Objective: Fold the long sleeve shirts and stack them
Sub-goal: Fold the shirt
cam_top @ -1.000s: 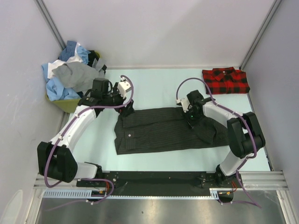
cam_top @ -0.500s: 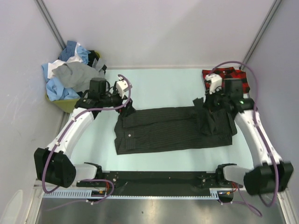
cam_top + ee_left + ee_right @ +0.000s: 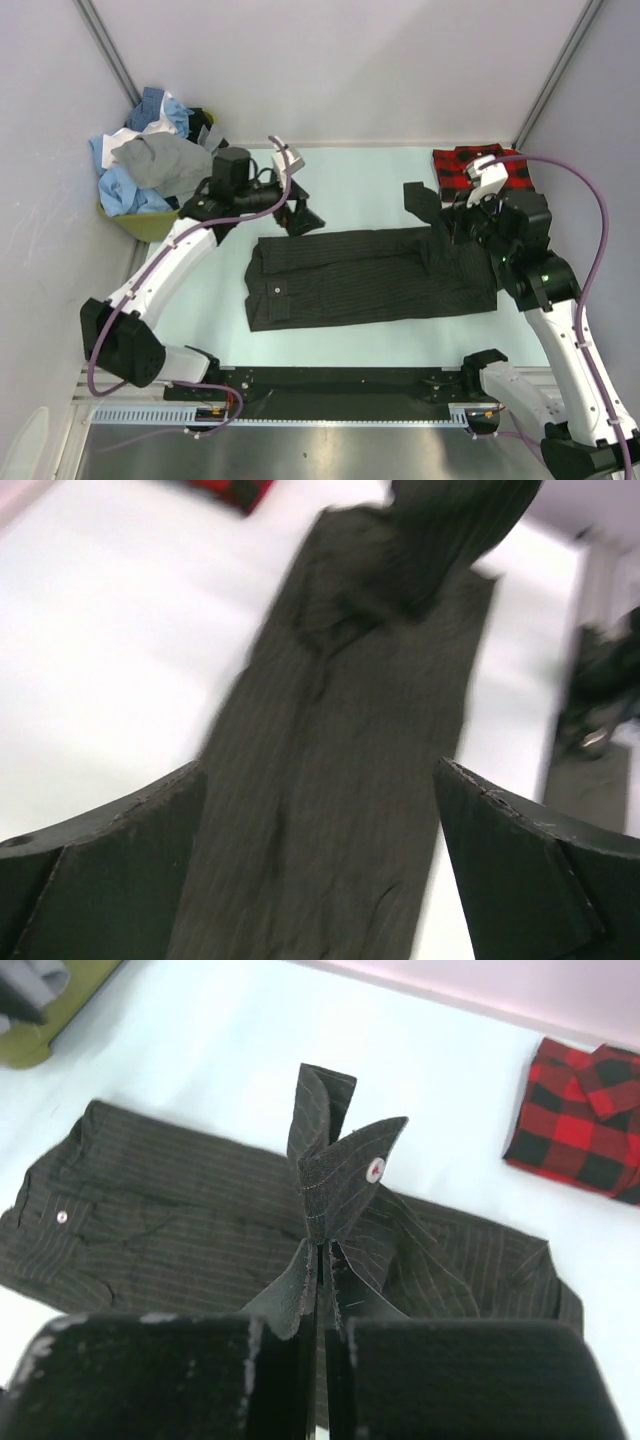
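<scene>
I expect the sleeve (image 3: 428, 210) to swing past the shirt's near edge when I pull its cuff, the body staying flat, as the sleeve rises from a loose fold (image 3: 432, 252).
A dark charcoal pinstriped long sleeve shirt (image 3: 360, 278) lies flat across the middle of the table, collar end to the right. My right gripper (image 3: 322, 1260) is shut on its sleeve cuff (image 3: 338, 1175), which stands up above the shirt's right end (image 3: 428, 205). My left gripper (image 3: 300, 215) hovers open over the shirt's upper left part, the cloth (image 3: 330, 780) showing between its fingers (image 3: 100, 865) with nothing held. A folded red-and-black plaid shirt (image 3: 455, 170) lies at the back right, partly behind the right arm.
A yellow-green bin (image 3: 140, 222) at the back left holds a heap of blue, white and grey shirts (image 3: 150, 160). Grey walls close in the table on three sides. The arms' base rail (image 3: 330, 385) runs along the near edge.
The right gripper closed on the sleeve cuff and carried it up and to the right, off the shirt's middle. The left gripper rose and shifted right, staying open.
</scene>
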{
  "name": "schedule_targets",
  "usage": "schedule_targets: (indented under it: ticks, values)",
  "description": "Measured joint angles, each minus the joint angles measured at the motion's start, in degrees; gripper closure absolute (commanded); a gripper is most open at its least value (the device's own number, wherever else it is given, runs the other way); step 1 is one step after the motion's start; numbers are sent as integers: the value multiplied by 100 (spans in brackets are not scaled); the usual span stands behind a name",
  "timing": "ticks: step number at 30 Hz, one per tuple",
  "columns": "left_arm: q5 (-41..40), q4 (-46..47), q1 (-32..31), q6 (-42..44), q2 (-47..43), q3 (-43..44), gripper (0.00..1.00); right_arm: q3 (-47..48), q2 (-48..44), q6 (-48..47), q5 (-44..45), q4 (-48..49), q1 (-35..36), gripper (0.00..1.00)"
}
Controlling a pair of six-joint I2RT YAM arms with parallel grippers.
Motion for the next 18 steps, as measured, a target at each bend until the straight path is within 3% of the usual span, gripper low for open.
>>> schedule_targets:
  ticks: [9,18]
  values:
    - [-70,1311,-1248,-3501,1180,629,1,-756,-214,-118,479,184,702,100]
    - [-431,1912,-1582,-6122,2048,957,1,-1366,-120,-570,1086,575,1845,100]
